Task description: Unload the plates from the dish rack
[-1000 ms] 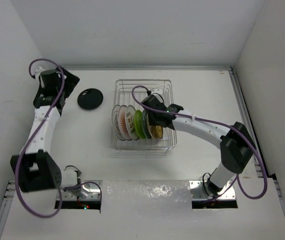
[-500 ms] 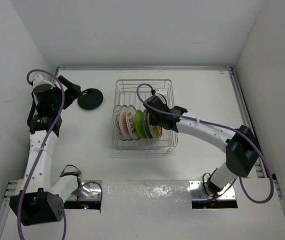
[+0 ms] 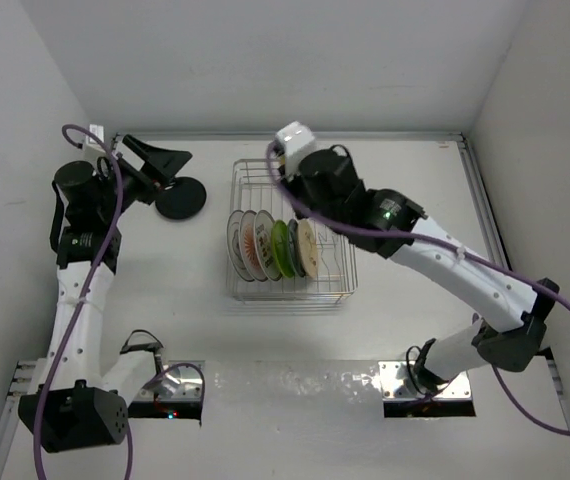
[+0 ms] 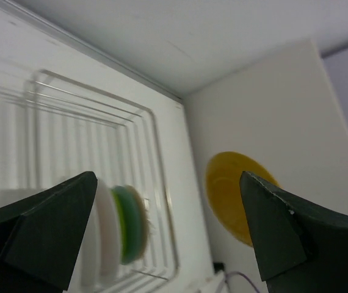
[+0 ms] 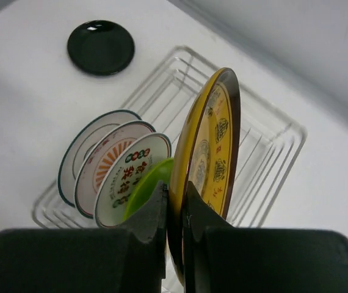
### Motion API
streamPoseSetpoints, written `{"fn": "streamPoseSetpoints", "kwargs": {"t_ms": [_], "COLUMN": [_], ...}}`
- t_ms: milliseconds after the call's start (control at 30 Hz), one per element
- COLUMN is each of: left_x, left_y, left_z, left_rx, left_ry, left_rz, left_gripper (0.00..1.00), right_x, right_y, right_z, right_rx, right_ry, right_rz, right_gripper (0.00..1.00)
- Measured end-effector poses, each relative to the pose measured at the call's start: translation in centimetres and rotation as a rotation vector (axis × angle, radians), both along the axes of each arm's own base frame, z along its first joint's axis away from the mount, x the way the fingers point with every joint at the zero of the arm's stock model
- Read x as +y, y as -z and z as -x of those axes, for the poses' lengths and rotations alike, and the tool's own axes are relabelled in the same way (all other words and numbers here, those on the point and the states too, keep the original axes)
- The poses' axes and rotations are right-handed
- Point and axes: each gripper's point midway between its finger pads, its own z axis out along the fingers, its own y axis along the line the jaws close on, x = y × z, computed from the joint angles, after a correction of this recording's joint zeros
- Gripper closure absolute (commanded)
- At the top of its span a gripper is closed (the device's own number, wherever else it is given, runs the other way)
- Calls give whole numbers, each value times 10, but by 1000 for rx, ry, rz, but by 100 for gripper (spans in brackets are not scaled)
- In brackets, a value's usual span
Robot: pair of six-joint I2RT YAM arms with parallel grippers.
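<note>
My gripper will lower the yellow plate (image 4: 234, 194) onto the dark round plate (image 3: 181, 198), which lies flat and open, so the yellow plate will rest flat over it and almost hide it.
The dish rack (image 3: 337, 168) is a silver wire basket at the table's middle. A blue-rimmed white plate (image 5: 82, 143), a red sunburst plate (image 5: 104, 165), a white plate with characters (image 5: 128, 174) and a lime green plate (image 5: 145, 183) stand on edge in it. My right gripper (image 5: 174, 204) is shut on the rim of a yellow plate with a dark rim (image 5: 213, 146) and holds it upright above the rack. In the top view this plate (image 3: 307, 247) is mostly hidden by the right gripper. My left gripper (image 3: 168, 163) is open and empty, raised left of the rack.
A dark round plate (image 3: 180, 197) lies flat on the table left of the rack, just beside my left gripper, and shows in the right wrist view (image 5: 101, 47). White walls close the table on the left, back and right.
My right gripper has risen with the yellow plate, lifting it out of its slot in the rack. My left arm has swung up, its open gripper now pointing right.
</note>
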Motion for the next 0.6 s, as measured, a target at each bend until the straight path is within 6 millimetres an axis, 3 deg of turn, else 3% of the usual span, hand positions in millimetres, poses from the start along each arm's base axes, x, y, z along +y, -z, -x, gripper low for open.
{"fn": "streamPoseSetpoints", "kwargs": {"t_ms": [100,200,300,367,600], "left_x": [-18,-27,-32,-34,-34], "left_y": [-10,-16,-20,-20,9], "left_z": [7,15,25,31,37], "left_rx": [-11,1,6,12,89], "left_ry": [93,128,137,141,134], "left_rz": [115,167,179,176,131], "left_gripper": [0,0,1,1,9], "right_x": [34,53,61,67,100], "right_y": [-3,27,55,62,46], "right_z": [39,71,78,77,79], "right_rx": [-179,-326,-398,-442,-586], "right_ry": [-231,-391,-475,-501,-515], "right_rz": [260,555,765,843,891], "right_gripper": [100,100,100,100,100]}}
